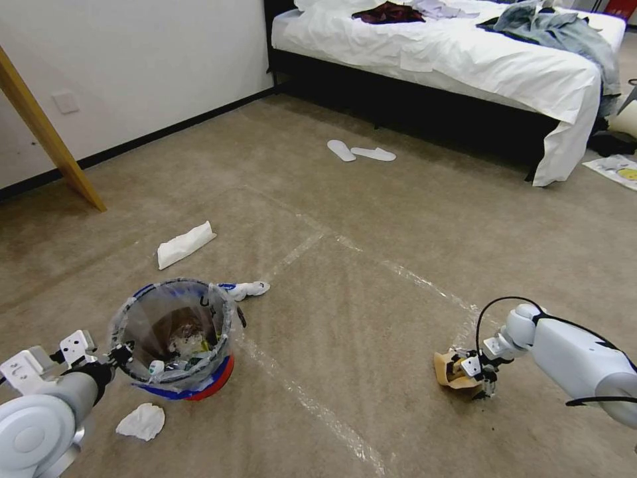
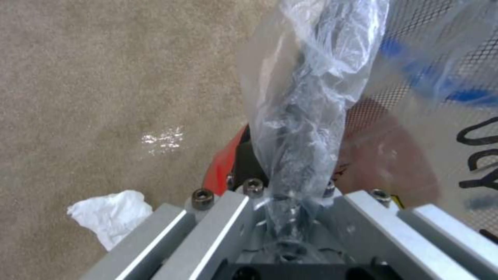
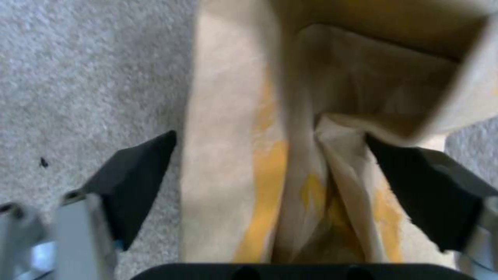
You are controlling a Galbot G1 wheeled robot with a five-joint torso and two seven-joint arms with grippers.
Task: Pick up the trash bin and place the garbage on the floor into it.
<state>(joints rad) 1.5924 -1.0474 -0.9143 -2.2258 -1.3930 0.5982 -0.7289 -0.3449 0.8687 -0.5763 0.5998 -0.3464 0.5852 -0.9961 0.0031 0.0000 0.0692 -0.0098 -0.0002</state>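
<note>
I expect the torn brown paper bag (image 1: 457,376) to keep its open shape when I carry it, because its creased sides stand up around a gaping opening (image 1: 454,369).
The trash bin (image 1: 199,388), red with a blue band and a clear bag over its rim, stands tilted at the lower left of the floor (image 1: 371,265) with litter inside. My left gripper (image 1: 123,352) is shut on its near rim, and crinkled bag plastic (image 2: 295,147) is bunched between the jaws. Of the garbage, a torn brown paper bag (image 1: 451,372) lies at the lower right. My right gripper (image 1: 483,382) is down at it, open, with its black fingers (image 3: 135,182) on either side of the paper bag (image 3: 249,128). A crumpled white tissue (image 1: 141,421) lies just in front of the bin.
A folded white tissue pack (image 1: 186,244) and a white-blue scrap (image 1: 247,289) lie beyond the bin. White slippers (image 1: 361,153) sit before the bed (image 1: 464,60) at the back right. A slanted wooden beam (image 1: 46,133) leans by the left wall. Clear tape lines (image 1: 312,398) cross the carpet.
</note>
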